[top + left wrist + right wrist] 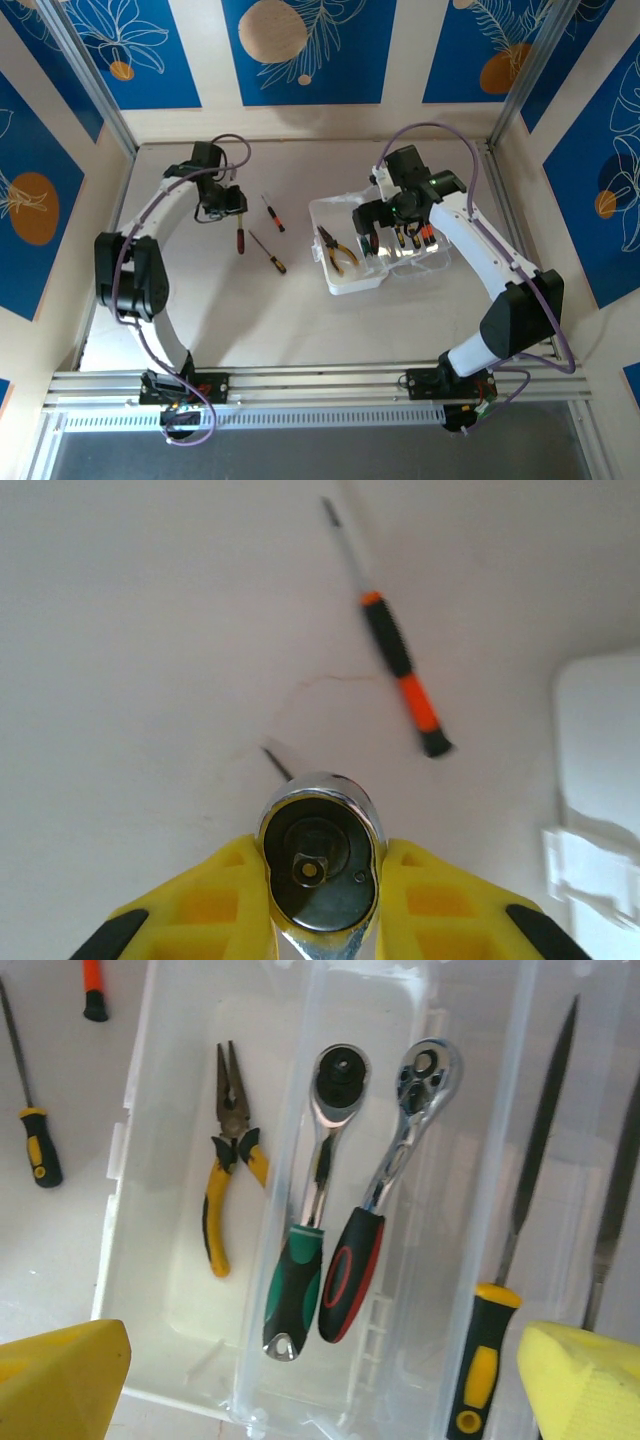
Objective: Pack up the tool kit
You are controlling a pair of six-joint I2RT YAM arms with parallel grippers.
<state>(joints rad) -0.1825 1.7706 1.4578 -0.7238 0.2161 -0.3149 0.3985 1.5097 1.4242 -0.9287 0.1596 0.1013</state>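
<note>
I should keep my right gripper going on to the dark red handle (240, 241) and close it there, as my left gripper holds the ratchet wrench by its head (320, 865), leaving that handle free.
The tool kit's clear case (352, 283) lies open right of centre, with yellow-handled pliers (337, 250) in its near tray. My left gripper (222, 205) is shut on the chrome head of a ratchet wrench (320, 850), whose dark red handle (240, 240) hangs over the table. Between its yellow fingers (215, 890) the head sits tight. My right gripper (393, 222) hovers open over the case; its pads (60, 1380) frame a green-handled ratchet (305, 1230) and a red-handled ratchet (370, 1230) in a tray, beside the pliers (228, 1160).
Two screwdrivers lie loose on the table left of the case: a red-and-black one (273, 213) and a yellow-and-black one (268, 252). The orange-and-black screwdriver (400, 670) lies ahead of the left gripper. Yellow-handled and red-orange-handled tools (485, 1360) lie in the case's right half.
</note>
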